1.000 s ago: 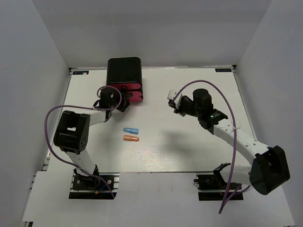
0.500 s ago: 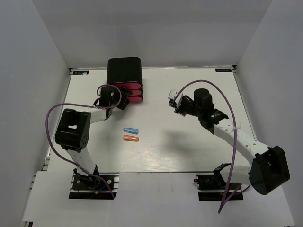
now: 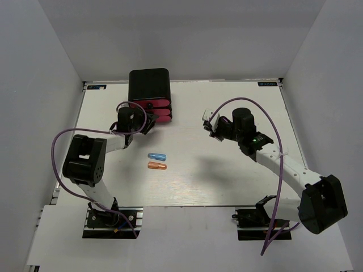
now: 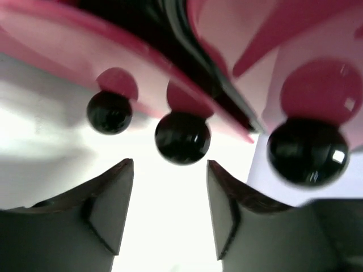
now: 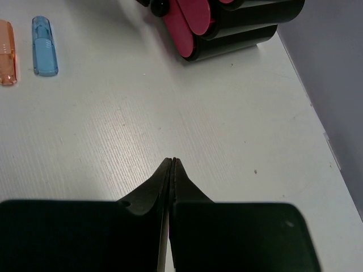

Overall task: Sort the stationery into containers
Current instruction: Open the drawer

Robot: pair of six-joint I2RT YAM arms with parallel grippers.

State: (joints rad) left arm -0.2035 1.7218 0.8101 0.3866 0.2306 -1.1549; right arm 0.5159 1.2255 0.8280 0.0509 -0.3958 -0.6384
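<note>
My left gripper's fingers are pointing at the middle drawer's black knob [image 4: 182, 137]. Next, I move back, go down to the bottom drawer's knob [image 4: 110, 113] and pull that drawer open.
The black box [image 3: 149, 84] with three pink drawers [image 3: 154, 111] stands at the back left of the table. A blue pen [image 3: 156, 156] and an orange pen [image 3: 156, 166] lie side by side mid-table. My left gripper [image 3: 143, 124] is open right in front of the drawers. In the left wrist view its jaws [image 4: 170, 170] stand apart just below the middle black knob [image 4: 182, 137], with knobs on either side [image 4: 109, 112] [image 4: 306, 150]. My right gripper [image 3: 209, 122] is shut and empty above bare table [image 5: 173, 161]. The white block is out of view.
The right wrist view shows the blue pen [image 5: 44, 45], the orange pen [image 5: 5, 52] and the drawer box [image 5: 249, 22] ahead of the fingers. White walls enclose the table on three sides.
My left wrist has shifted a little to the left in front of the drawers. The right arm and the two pens have barely moved.
</note>
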